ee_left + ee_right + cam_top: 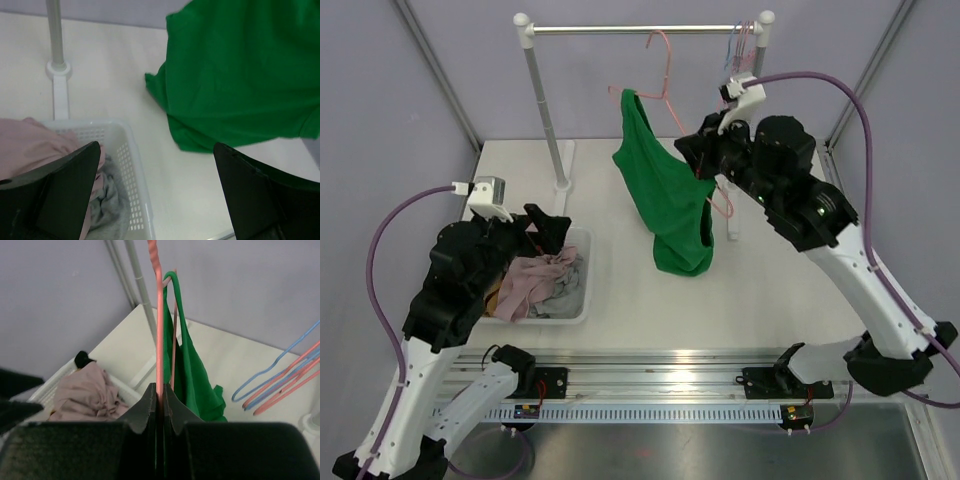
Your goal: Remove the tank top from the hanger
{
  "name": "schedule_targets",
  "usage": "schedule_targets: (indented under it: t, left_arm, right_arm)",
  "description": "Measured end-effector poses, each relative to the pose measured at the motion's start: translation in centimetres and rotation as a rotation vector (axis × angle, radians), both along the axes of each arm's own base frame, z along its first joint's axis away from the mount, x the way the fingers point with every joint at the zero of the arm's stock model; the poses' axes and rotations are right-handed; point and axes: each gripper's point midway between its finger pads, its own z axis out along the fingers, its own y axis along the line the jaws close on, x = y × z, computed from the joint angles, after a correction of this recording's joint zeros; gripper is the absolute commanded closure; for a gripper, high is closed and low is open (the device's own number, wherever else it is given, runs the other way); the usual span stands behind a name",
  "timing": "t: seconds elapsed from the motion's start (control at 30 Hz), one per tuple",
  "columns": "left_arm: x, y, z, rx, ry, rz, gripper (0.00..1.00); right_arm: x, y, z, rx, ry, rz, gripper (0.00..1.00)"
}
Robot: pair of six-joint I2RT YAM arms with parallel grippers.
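Observation:
I can see that a strap of the green tank top hangs over the pink hanger's end (613,91), so next I grab that strap (629,97) with my left gripper and slide it off.
A green tank top (670,195) hangs by one strap from a pink wire hanger (665,75), its hem just above the table. It also shows in the left wrist view (240,75) and the right wrist view (192,375). My right gripper (705,150) is shut on the pink hanger (159,315), holding it in the air below the rail. My left gripper (548,228) is open and empty over the right end of the white basket (582,290), left of the tank top.
The white basket (132,165) holds pink and grey clothes (535,280). A white clothes rack (545,110) stands at the back, with its rail (640,29) carrying several blue and pink hangers (742,45) at the right end. Purple-grey walls close the back.

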Motion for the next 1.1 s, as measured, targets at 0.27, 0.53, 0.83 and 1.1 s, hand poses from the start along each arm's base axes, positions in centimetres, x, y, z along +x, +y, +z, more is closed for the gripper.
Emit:
schedule_targets:
  t: [0.27, 0.53, 0.83, 1.1]
  left_arm:
    - [2.5, -4.9, 6.7, -0.105, -0.105, -0.163, 0.01]
    - [2.0, -13.3, 8.4, -0.149, -0.119, -0.435, 0.14]
    - [1.7, -17.7, 6.2, -0.095, -0.074, -0.512, 0.64]
    - [2.8, -16.9, 6.0, -0.064, -0.091, -0.444, 0.26]
  right_arm:
    - [-8.7, -2.8, -2.0, 0.073, 0.064, 0.18, 1.0]
    - [-13.2, -3.7, -4.5, 0.13, 0.138, 0.291, 1.0]
    - [-14.9, -4.6, -3.7, 0.166, 0.121, 0.311, 1.0]
    - [-15.1, -4.8, -4.1, 0.16, 0.132, 0.31, 1.0]
